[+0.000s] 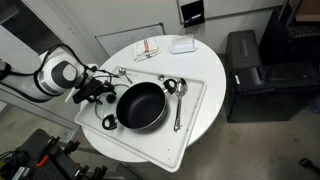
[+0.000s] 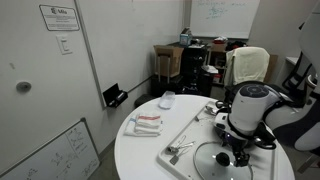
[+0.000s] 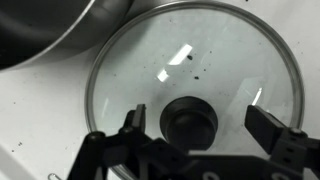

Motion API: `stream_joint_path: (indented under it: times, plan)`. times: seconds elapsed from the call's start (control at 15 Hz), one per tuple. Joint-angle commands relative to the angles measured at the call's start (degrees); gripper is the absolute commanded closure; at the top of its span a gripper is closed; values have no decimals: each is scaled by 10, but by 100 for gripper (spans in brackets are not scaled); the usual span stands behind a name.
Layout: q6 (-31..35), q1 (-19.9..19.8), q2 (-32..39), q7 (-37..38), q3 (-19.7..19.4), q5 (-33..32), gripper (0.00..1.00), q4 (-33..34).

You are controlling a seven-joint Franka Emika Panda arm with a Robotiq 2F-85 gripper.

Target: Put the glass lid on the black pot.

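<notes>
My gripper will lift the glass lid (image 3: 228, 82) freely and the lid will stay almost level, because the black knob (image 3: 189, 123) is at the lid's center.
The glass lid (image 3: 190, 55) lies flat on the white tray and fills the wrist view, with its black centre knob (image 3: 190, 118) below the middle. My gripper (image 3: 200, 124) is open just above it, one finger on each side of the knob, apart from it. The black pot (image 1: 140, 105) stands in the middle of the tray; its rim shows at the top left of the wrist view (image 3: 60, 30). In an exterior view my gripper (image 1: 95, 93) is right beside the pot and hides part of the lid. In an exterior view the lid (image 2: 212, 160) shows under my gripper (image 2: 238, 152).
The white tray (image 1: 195, 125) sits on a round white table. Metal spoons (image 1: 178, 105) lie on the tray beside the pot. A white box (image 1: 182, 44) and a red-and-white item (image 1: 148, 50) lie at the table's far edge. A black cabinet (image 1: 245, 75) stands beside the table.
</notes>
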Motion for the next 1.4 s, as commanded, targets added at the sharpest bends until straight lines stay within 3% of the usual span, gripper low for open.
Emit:
stream_joint_path:
  times: [0.0,0.2,0.27,0.33,0.47,0.73,1.33]
  plan:
    - [16,10,28,14,-10,-4,0,29]
    - [17,9,37,15,-11,-3,0,42]
    - [18,7,38,14,-10,-3,25,45]
    - [17,6,39,13,-9,-2,26,48]
    - [18,5,42,12,-8,-2,40,52]
    - [18,4,42,11,-6,-3,73,53]
    - [9,-21,-7,-6,16,-2,76,18]
